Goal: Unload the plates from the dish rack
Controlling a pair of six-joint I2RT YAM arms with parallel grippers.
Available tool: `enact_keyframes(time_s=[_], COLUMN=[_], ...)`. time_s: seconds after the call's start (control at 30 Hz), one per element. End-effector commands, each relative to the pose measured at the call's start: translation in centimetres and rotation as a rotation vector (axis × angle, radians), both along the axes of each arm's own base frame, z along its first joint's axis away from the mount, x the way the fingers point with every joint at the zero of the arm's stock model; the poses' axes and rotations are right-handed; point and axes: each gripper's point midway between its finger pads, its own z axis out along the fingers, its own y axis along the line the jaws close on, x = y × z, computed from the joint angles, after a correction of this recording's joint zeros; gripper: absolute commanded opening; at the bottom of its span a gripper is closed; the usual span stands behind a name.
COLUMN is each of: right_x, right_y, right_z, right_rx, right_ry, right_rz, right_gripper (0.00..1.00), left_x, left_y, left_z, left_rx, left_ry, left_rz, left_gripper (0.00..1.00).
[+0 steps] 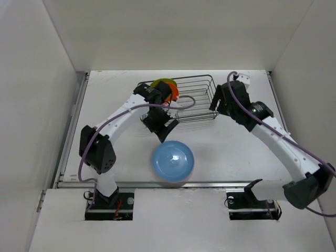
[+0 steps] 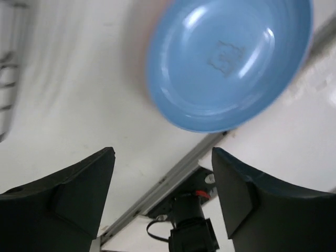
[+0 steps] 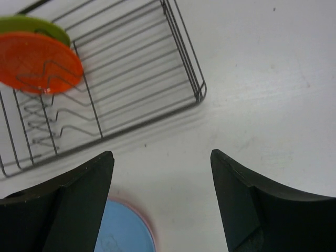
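Observation:
My left gripper hangs across the orange plate's side of the dish rack [image 1: 171,91], so it should swing clear before my right gripper takes the orange plate's rim [image 1: 177,90].
The light blue plate [image 1: 172,161] lies flat on the table near the front edge, on top of the pink plate, of which only a thin rim [image 3: 151,224] shows. The orange plate [image 1: 172,92] and the lime green plate [image 1: 160,83] stand at the left end of the dish rack [image 1: 202,100]. My left gripper [image 1: 167,130] is open and empty, just above and behind the blue plate [image 2: 231,58]. My right gripper [image 1: 215,107] is open and empty at the rack's right end. The right wrist view shows the rack [image 3: 136,79], the orange plate [image 3: 39,63] and the green plate [image 3: 37,25].
White walls enclose the table on the left, back and right. A metal rail [image 1: 220,184] runs along the table's front edge, close to the stacked plates. The left arm's base [image 2: 191,231] shows below that edge.

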Motion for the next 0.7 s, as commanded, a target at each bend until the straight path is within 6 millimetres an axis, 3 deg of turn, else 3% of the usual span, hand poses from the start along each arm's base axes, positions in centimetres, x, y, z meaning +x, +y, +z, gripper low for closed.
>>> enact_keyframes(time_s=[0.0, 0.03, 0.1, 0.13, 0.2, 0.33, 0.37, 0.4, 0.43, 0.5, 0.57, 0.6, 0.67], right_x=[3.7, 5.5, 7.7, 8.9, 11.0, 14.6, 15.5, 16.2, 16.5, 16.8, 16.7, 16.1, 15.5], right_y=[-0.3, -1.3, -2.2, -2.9, -3.4, -3.9, -3.9, -3.4, -3.0, -2.1, -2.2, -2.7, -2.6], right_z=[0.9, 0.6, 0.5, 0.8, -1.3, -4.7, -4.7, -6.8, -7.5, -9.5, -10.8, -12.1, -12.7], right_rx=[-0.026, -0.043, -0.055, -0.042, -0.08, -0.134, -0.123, -0.136, -0.134, -0.122, -0.126, -0.121, -0.088], right_ry=[-0.006, 0.007, -0.005, -0.01, 0.031, 0.109, 0.106, 0.149, 0.165, 0.202, 0.219, 0.252, 0.253], right_rz=[-0.014, -0.048, -0.057, -0.061, -0.059, -0.05, -0.05, -0.024, -0.003, 0.043, 0.044, 0.025, 0.009], right_gripper=[0.8, 0.8, 0.8, 0.8, 0.8, 0.79, 0.76, 0.75, 0.73, 0.61, 0.52, 0.39, 0.28], left_x=[6.3, 7.5, 10.7, 11.4, 13.2, 15.4, 15.8, 16.4, 16.7, 17.2, 18.1, 18.5, 19.2], left_y=[3.3, 4.7, 8.8, 10.0, 11.5, 10.9, 10.4, 9.8, 9.3, 8.7, 9.2, 9.8, 11.0], left_z=[4.6, 5.0, 5.2, 5.1, 4.5, 2.8, 2.5, 1.8, 1.4, 0.9, -0.1, -0.1, -1.4], left_rx=[-0.013, 0.018, 0.125, 0.153, 0.167, 0.151, 0.138, 0.124, 0.09, 0.079, 0.102, 0.108, 0.125], left_ry=[-0.295, -0.346, -0.439, -0.448, -0.418, -0.355, -0.34, -0.318, -0.288, -0.262, -0.263, -0.277, -0.255], left_rz=[0.313, 0.38, 0.541, 0.595, 0.684, 0.707, 0.702, 0.695, 0.704, 0.698, 0.724, 0.738, 0.781], left_gripper=[0.73, 0.8, 0.86, 0.87, 0.87, 0.87, 0.87, 0.87, 0.87, 0.83, 0.82, 0.79, 0.75])
